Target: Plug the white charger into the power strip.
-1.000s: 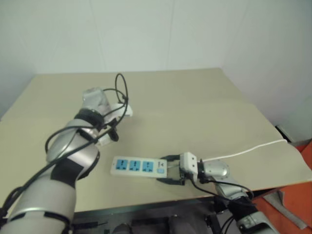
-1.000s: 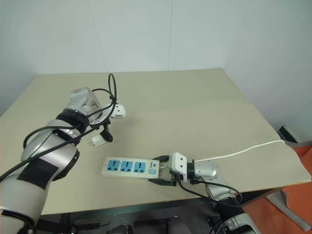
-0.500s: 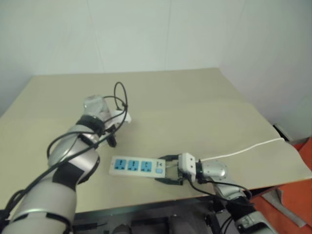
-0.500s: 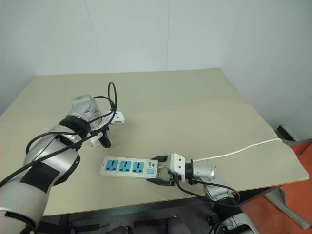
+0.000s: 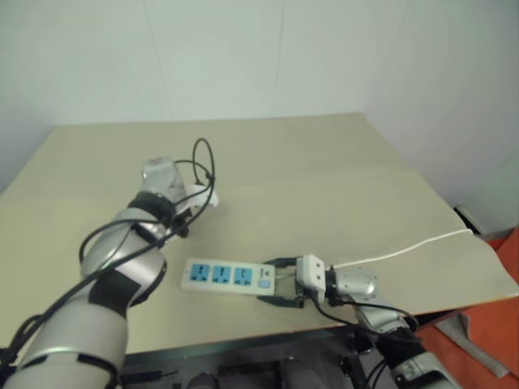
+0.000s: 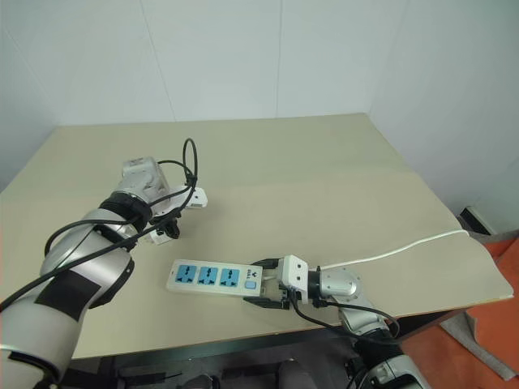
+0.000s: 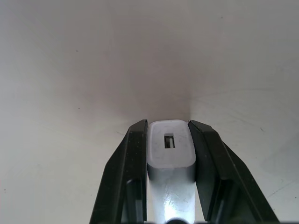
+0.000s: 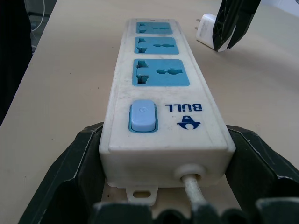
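Next, I lift the white charger's pins with my left gripper and tip them down over the socket (image 5: 242, 276) beside the switch, because the pins point level and the sockets face up.
The white charger (image 7: 171, 150) stands on the tan table, and my left gripper (image 7: 169, 127) is shut on it, one black finger (image 7: 135, 161) pressed to each side. The head view shows this gripper (image 6: 169, 232) pointing steeply down at the table, just behind the left end of the power strip (image 6: 215, 278). The strip is a white bar with three blue sockets and a blue switch (image 8: 142, 116). My right gripper (image 6: 264, 284) lies level and clamps the strip's switch end. The right wrist view shows the charger (image 8: 205, 27) with its prongs, beyond the far socket.
The strip's thin white cord (image 6: 405, 247) runs right across the table (image 6: 324, 186) and over its right edge. A black cable loop (image 6: 191, 159) arches above my left wrist. White walls close off the back and right. The table's near edge is just below the strip.
My left gripper's fingers have closed onto the charger, which stood between open fingers before. The right gripper and the strip have stayed put.
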